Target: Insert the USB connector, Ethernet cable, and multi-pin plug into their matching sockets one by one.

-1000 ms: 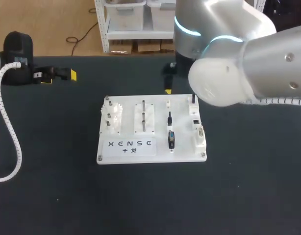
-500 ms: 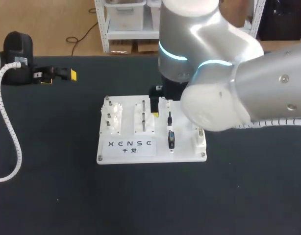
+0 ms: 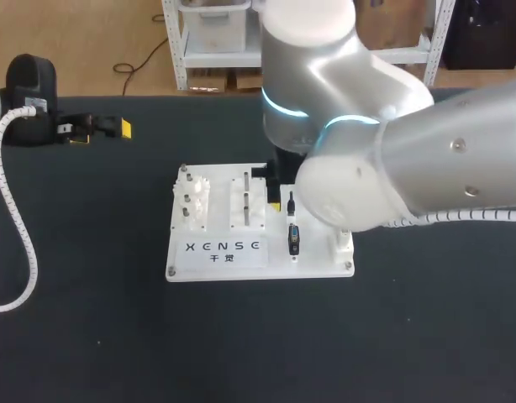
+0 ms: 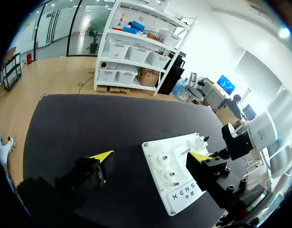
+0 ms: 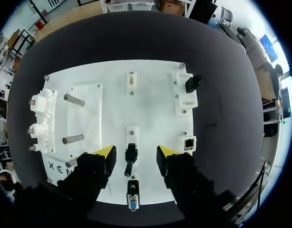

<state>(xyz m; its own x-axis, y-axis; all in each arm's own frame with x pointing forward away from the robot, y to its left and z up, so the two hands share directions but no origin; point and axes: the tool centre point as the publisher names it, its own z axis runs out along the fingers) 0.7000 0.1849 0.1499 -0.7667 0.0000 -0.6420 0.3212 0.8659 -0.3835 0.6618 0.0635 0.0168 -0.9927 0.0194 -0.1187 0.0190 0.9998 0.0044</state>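
My gripper will lift the black Ethernet plug (image 5: pixel 131 156), and the plug will come out of the white holder, because screws (image 5: pixel 132 133) hold that holder to the board.
The white board (image 3: pixel 216 252) lies mid-table. In the right wrist view a black Ethernet plug (image 5: pixel 131 156) stands upright in its holder. My right gripper (image 5: pixel 136 151) is right over it, open. Its yellow fingertips (image 5: pixel 105 151) flank the plug with a gap on each side. Just nearer the camera sits the multi-pin plug (image 5: pixel 132 202) with a blue face. A black USB plug (image 5: pixel 191 84) sits at the board's far right corner, and a socket (image 5: pixel 189 142) lies beside the right finger. My left gripper (image 3: pixel 102 132) hangs open and empty over the table's back left, away from the board.
White gears on posts (image 5: pixel 41 118) and three metal pegs (image 5: pixel 72 99) occupy the board's left part. My right arm's bulky elbow (image 3: pixel 359 168) hides the board's right side in the head view. A corrugated cable (image 3: pixel 23 243) runs along the left edge.
My right arm has swung from behind the board to above its middle, coming down over the Ethernet plug. Its fingers have drawn closer together. The left arm has not moved.
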